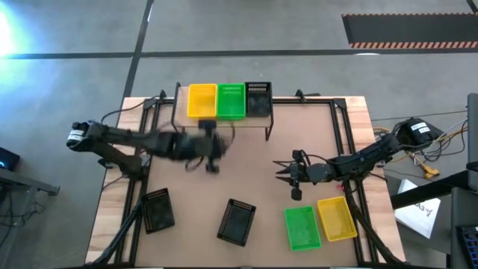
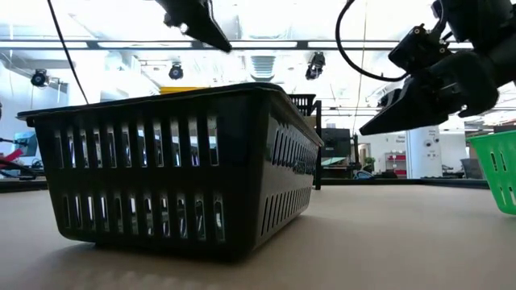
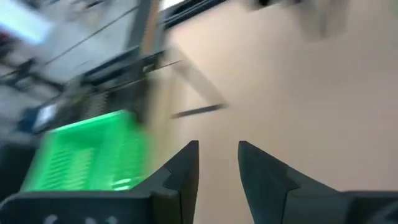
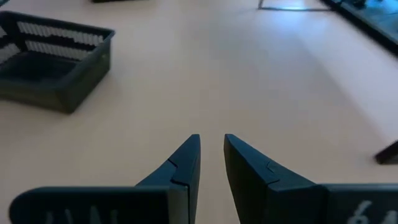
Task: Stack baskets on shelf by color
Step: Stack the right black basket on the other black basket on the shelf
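I should first turn the basket with my left gripper so that my right gripper can take the basket's short side (image 1: 243,203), because the middle black basket's long side (image 1: 249,225) faces my right gripper.
The shelf (image 1: 224,123) stands at the table's far middle and carries a yellow basket (image 1: 201,100), a green basket (image 1: 231,101) and a black basket (image 1: 258,99) side by side. On the tabletop lie two black baskets (image 1: 158,211) (image 1: 237,222), a green basket (image 1: 302,227) and a yellow basket (image 1: 336,218). My left gripper (image 1: 210,152) hovers in front of the shelf, blurred, open and empty (image 3: 217,149). My right gripper (image 1: 284,173) hangs over the table's right middle, open by a narrow gap, empty (image 4: 211,142).
The nearer black basket (image 2: 177,169) fills the low view; the green basket's wall (image 2: 500,169) shows at its right edge. Bare tabletop (image 1: 246,175) lies between the two grippers. Black frame rails (image 1: 345,142) run along the table's sides. Cables and papers lie off its right edge.
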Available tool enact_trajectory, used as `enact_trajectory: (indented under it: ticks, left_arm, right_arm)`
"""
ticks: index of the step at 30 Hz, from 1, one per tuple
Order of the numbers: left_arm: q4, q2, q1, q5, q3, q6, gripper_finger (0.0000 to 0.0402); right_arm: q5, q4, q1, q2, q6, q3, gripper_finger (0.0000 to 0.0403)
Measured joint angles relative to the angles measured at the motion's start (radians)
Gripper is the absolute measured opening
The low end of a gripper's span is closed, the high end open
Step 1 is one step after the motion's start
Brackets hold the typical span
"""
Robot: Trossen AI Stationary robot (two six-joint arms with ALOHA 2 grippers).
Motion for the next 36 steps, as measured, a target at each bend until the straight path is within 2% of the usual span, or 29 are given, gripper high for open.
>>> enact_trajectory:
  ticks: [4, 8, 12, 16, 20, 26, 30, 34, 36]
  left_arm:
    - [0.001, 0.041, -0.199, 0.001, -0.038, -0.184, 0.0081]
    - [0.036, 0.097, -0.348, 0.002, -0.099, -0.403, 0.0072]
    - [0.063, 0.152, -0.428, 0.055, -0.153, -0.657, 0.0068]
    - [0.138, 0.204, -0.443, 0.122, -0.197, -0.841, 0.0067]
    - [0.287, 0.237, -0.447, 0.157, -0.256, -0.921, 0.0067]
    - [0.489, 0.274, -0.461, 0.135, -0.322, -0.924, 0.0067]
    - [0.527, 0.291, -0.460, 0.076, -0.352, -0.918, 0.0067]
    - [0.547, 0.297, -0.461, 0.008, -0.378, -0.921, 0.0067]
    - [0.548, 0.300, -0.460, -0.020, -0.383, -0.913, 0.0067]
  right_arm:
    - [-0.043, 0.003, 0.000, 0.012, 0.018, 0.000, 0.0066]
    - [-0.047, 0.023, 0.000, 0.037, 0.043, 0.005, 0.0066]
    - [-0.123, 0.034, 0.000, 0.079, 0.045, 0.048, 0.0072]
    - [-0.149, 0.030, 0.000, 0.173, 0.054, 0.138, 0.0101]
    - [-0.222, -0.065, -0.001, 0.279, 0.076, 0.305, 0.0144]
    - [-0.236, -0.488, 0.000, 0.452, 0.136, 0.640, 0.0195]
    - [-0.276, -0.674, 0.000, 0.566, 0.119, 0.831, 0.0209]
    - [-0.353, -0.788, 0.000, 0.649, 0.110, 0.992, 0.0209]
    - [-0.359, -0.835, 0.002, 0.683, 0.110, 1.061, 0.0208]
